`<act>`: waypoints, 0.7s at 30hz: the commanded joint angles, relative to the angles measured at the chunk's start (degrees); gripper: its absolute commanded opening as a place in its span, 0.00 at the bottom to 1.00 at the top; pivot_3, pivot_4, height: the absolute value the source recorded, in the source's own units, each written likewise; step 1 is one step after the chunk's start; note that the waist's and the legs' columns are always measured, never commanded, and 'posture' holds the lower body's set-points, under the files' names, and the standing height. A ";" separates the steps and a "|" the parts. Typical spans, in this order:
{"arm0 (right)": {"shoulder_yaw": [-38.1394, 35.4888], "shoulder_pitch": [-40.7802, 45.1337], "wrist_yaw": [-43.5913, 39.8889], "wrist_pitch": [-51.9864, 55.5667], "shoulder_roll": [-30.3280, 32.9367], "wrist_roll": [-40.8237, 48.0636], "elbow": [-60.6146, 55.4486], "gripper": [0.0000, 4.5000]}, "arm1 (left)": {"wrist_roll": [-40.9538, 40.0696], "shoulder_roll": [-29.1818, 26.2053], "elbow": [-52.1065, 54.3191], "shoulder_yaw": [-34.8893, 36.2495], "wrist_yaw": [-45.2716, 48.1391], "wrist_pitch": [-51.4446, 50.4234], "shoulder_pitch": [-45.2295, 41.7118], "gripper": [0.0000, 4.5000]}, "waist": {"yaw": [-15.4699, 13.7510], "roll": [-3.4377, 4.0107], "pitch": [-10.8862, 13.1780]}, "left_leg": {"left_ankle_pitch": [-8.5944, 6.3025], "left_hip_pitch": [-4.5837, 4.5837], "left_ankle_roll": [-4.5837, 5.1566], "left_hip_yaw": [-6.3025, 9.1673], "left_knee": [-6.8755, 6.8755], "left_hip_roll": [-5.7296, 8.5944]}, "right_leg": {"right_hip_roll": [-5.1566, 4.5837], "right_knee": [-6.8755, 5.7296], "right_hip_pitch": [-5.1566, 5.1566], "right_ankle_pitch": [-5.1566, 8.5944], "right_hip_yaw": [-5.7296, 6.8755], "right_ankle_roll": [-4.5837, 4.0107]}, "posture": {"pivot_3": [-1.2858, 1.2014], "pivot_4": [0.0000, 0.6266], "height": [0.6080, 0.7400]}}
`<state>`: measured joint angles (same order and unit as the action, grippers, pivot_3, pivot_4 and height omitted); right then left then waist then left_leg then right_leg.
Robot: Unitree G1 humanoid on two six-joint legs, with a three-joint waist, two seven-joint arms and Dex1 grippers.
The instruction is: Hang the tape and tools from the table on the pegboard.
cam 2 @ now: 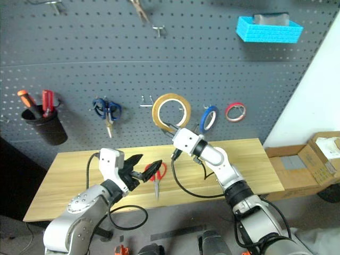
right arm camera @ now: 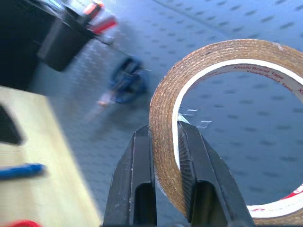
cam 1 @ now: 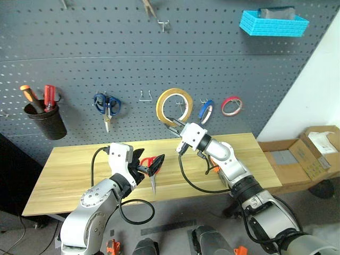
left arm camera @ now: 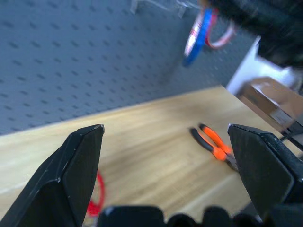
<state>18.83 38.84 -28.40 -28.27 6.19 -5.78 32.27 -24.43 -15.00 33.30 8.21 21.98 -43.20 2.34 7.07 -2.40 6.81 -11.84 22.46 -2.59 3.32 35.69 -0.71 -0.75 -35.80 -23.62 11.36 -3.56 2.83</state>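
Observation:
My right gripper is in line to see the hook (cam 1: 180,103) beside the blue roll through the yellow-tan tape's opening (cam 1: 171,108), so it should keep moving toward the pegboard until the hook holds the tape.
My right gripper (cam 1: 173,126) is shut on the lower rim of the yellow-tan tape (cam 1: 173,106) and holds the ring upright against the dark grey pegboard (cam 1: 79,58). The right wrist view shows its fingers (right arm camera: 142,161) pinching the tape band (right arm camera: 163,109). My left gripper (cam 1: 147,162) hangs open and empty just above the table (cam 1: 69,170). Behind its fingers, the red-handled scissors (cam 2: 158,175) lie on the wood. The orange-and-black pliers (left arm camera: 215,146) lie further right, near my right forearm. A blue-handled screwdriver (right arm camera: 16,171) rests on the tabletop.
On the pegboard are a black cup (cam 1: 47,119) with tools, blue-handled scissors (cam 1: 107,104), an empty hook (cam 1: 146,97), a blue roll (cam 1: 206,110), a red roll (cam 1: 231,105) and a cyan basket (cam 1: 273,22) high up. Cardboard boxes (cam 1: 303,156) stand right of the table.

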 commanded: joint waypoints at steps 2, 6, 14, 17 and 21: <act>-2.73 3.37 -3.83 1.01 -0.22 3.75 1.62 0.02 | -0.91 -0.44 0.60 0.46 -0.30 1.94 -0.60 1.00 | -1.61 0.01 -0.06 | 0.00 0.00 0.00 -0.04 0.09 0.01 | 0.00 -0.14 -0.05 0.02 -0.02 0.02 | 0.54 0.01 1.00; -4.91 6.34 -4.50 5.03 -0.77 5.25 5.16 0.02 | -1.16 -0.01 0.15 -1.41 -0.31 2.02 -2.51 1.00 | -2.49 0.04 -0.27 | 0.05 -0.25 0.05 -0.05 0.27 0.00 | 0.03 -0.20 0.17 0.08 -0.04 -0.33 | 0.54 0.00 1.00; -5.90 8.30 -2.62 5.05 0.01 3.04 8.52 0.02 | -1.85 -0.19 -0.56 -2.38 -0.27 1.93 -4.16 1.00 | -2.24 0.09 -0.83 | 0.09 -0.65 0.10 -0.16 0.29 -0.01 | 0.09 -0.25 0.43 0.05 -0.18 -0.36 | 0.53 0.01 1.00; -6.72 8.46 -2.38 6.91 -0.64 3.55 10.41 0.02 | -2.76 -0.60 -1.36 -2.52 0.66 1.55 -5.72 1.00 | -2.20 0.11 -0.84 | 0.09 -0.64 0.10 -0.15 0.27 -0.03 | 0.15 -0.26 0.41 0.05 -0.22 -0.37 | 0.52 0.02 1.00; -8.40 10.00 -1.36 9.59 -1.70 4.12 14.58 0.02 | -3.15 -1.66 -2.71 -3.06 1.37 2.11 -7.71 1.00 | -2.16 0.11 -0.84 | 0.09 -0.61 0.10 -0.17 0.26 -0.04 | 0.16 -0.26 0.40 0.06 -0.26 -0.37 | 0.52 0.03 1.00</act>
<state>12.39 46.35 -30.66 -19.21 4.79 -3.10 46.50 -26.79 -16.23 30.14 5.18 22.82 -42.13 -3.98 4.92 -2.29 5.97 -11.74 21.86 -2.49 3.14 35.95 -0.74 -0.58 -36.05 -23.23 11.42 -3.83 2.46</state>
